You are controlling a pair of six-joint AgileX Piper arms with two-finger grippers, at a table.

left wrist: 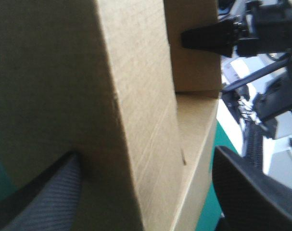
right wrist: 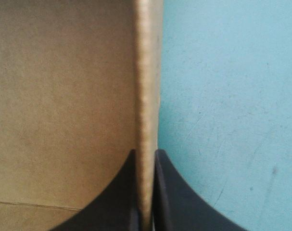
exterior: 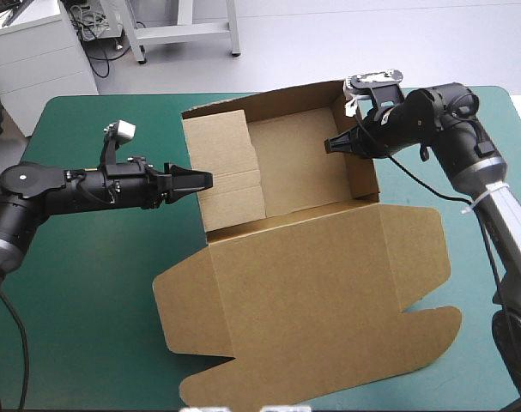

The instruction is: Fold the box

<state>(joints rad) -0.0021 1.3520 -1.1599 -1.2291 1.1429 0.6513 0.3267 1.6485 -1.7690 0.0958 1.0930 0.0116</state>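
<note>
The flap at the left gripper [exterior: 224,163] tilts inward over the tray [exterior: 257,167], so the flap will spring back inward after the robot presses it against the tray's side.
The brown box [exterior: 311,257] stands as an open tray at the table's far middle, its lid flat toward the near edge. My left gripper [exterior: 204,179] is at the tray's left wall. In the left wrist view it [left wrist: 146,156] is open, with the thick folded wall [left wrist: 136,96] between its spread fingers [left wrist: 40,202]. My right gripper [exterior: 331,145] is at the right wall, near the far corner. In the right wrist view it [right wrist: 146,154] is shut on the wall's edge [right wrist: 146,72]. The left wrist view also shows the right gripper [left wrist: 203,38] across the tray.
The lid with its side flaps [exterior: 414,249] covers the near middle of the teal-green cover [exterior: 88,283]. Bare cover lies left of the box and beside the right wall [right wrist: 232,96].
</note>
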